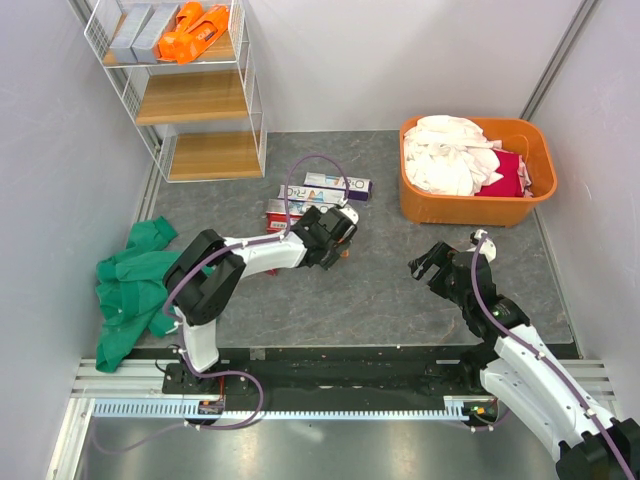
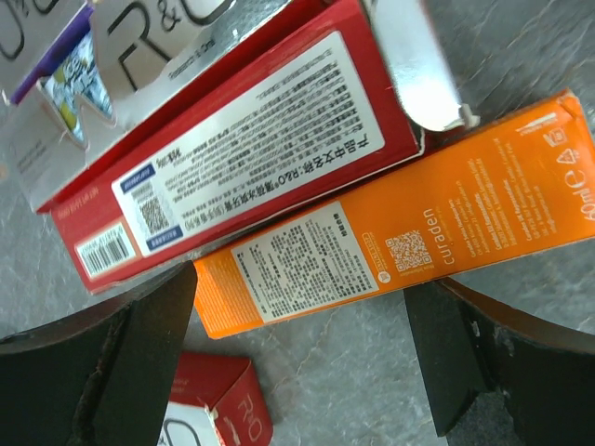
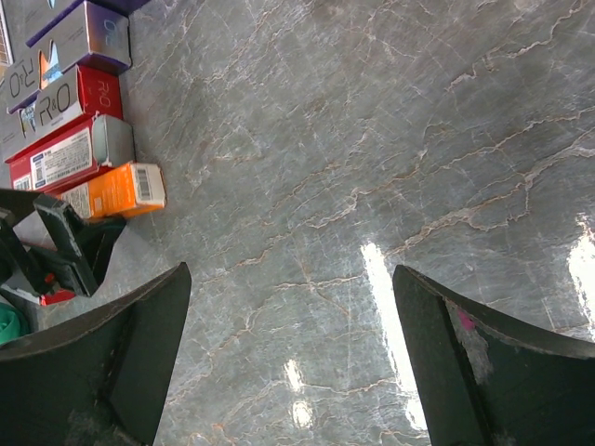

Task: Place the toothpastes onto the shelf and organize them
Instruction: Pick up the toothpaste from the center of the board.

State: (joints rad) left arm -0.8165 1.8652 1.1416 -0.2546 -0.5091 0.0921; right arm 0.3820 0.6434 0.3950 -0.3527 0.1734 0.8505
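Observation:
I keep moving my left gripper toward the orange carton's face (image 2: pixel 502 190), which lies in the open next to the red carton, and then close the gripper across its narrow width (image 2: pixel 376 251).
Several toothpastes lie in a cluster on the grey floor: a white/purple carton (image 1: pixel 337 186), red ones (image 1: pixel 283 212), and an orange carton (image 2: pixel 400 242) beside a red carton (image 2: pixel 242 177). My left gripper (image 1: pixel 335 235) hovers open right over this cluster, with the orange carton's lower edge between its fingers (image 2: pixel 139 344) and another red carton (image 2: pixel 218 413) below. Nothing is gripped. My right gripper (image 1: pixel 430 262) is open over bare floor (image 3: pixel 307 186), right of the cluster (image 3: pixel 70 111). The shelf (image 1: pixel 195 95) stands at the back left, with silver-grey cartons (image 1: pixel 140 30) and orange plastic objects (image 1: pixel 195 30) on its top tier.
An orange tub (image 1: pixel 478 205) of laundry stands at the back right. A green cloth (image 1: pixel 135 285) is crumpled on the floor at the left, near the left arm's base. The two lower shelf boards (image 1: pixel 200 155) hold nothing.

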